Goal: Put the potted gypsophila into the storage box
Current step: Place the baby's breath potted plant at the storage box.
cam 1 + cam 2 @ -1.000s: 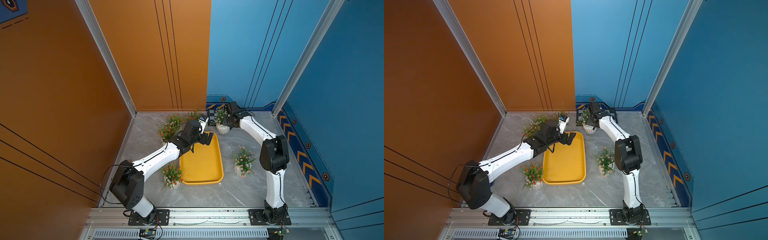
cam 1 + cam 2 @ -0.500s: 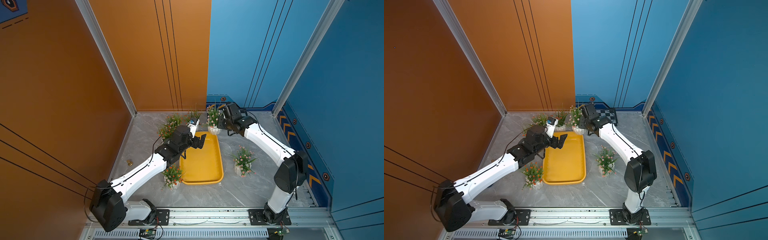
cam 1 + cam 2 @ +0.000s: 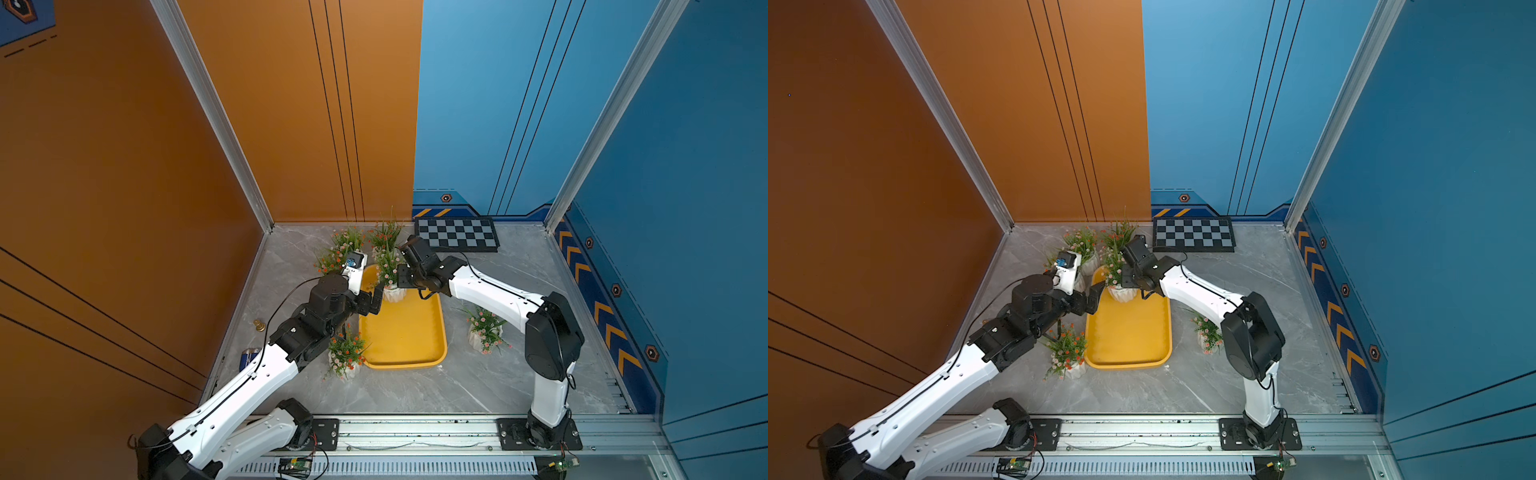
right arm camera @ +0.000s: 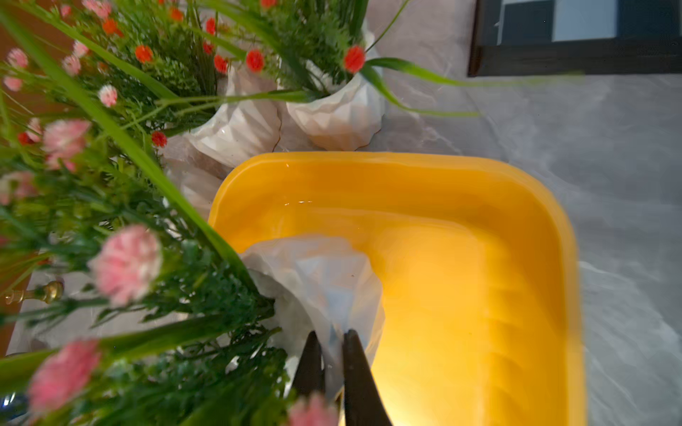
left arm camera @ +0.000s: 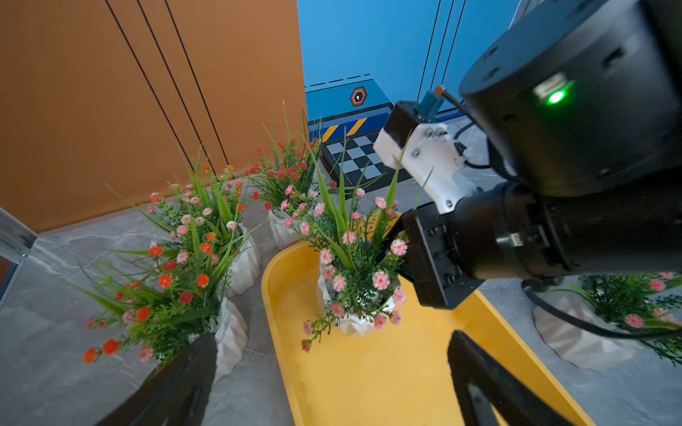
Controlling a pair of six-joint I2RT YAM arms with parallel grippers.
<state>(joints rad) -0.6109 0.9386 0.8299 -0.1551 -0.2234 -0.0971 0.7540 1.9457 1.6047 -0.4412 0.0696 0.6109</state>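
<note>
The pot (image 3: pixel 393 294) is upright inside the storage box's sides, so my right gripper should keep lowering it until it rests on the storage box's bottom (image 3: pixel 388 308), and then let go.
The storage box (image 3: pixel 405 332) (image 3: pixel 1129 332) is a shallow yellow tray in the middle of the floor. My right gripper (image 4: pixel 332 333) (image 3: pixel 401 278) is shut on the white pot rim of a pink-flowered potted gypsophila (image 3: pixel 388 266) (image 5: pixel 354 258), upright inside the box's far end. Whether its base touches the box floor I cannot tell. My left gripper (image 5: pixel 332 339) (image 3: pixel 376 297) hangs open over the box's far left rim, close to that pot and holding nothing. Three more plants (image 3: pixel 349 241) crowd around the box's far left corner. One plant (image 3: pixel 345 353) stands left of it and another (image 3: pixel 484 330) to its right.
A black-and-grey checkered board (image 3: pixel 457 233) lies at the back by the blue wall. A small brass piece (image 3: pixel 259 325) and a blue can (image 3: pixel 249 358) sit by the left wall. Orange and blue walls close three sides. A metal rail (image 3: pixel 415 428) runs along the front.
My right arm carried the plant from beside the checkered board leftward and nearer, into the box's far end. My left arm drew back toward the near left, still open.
</note>
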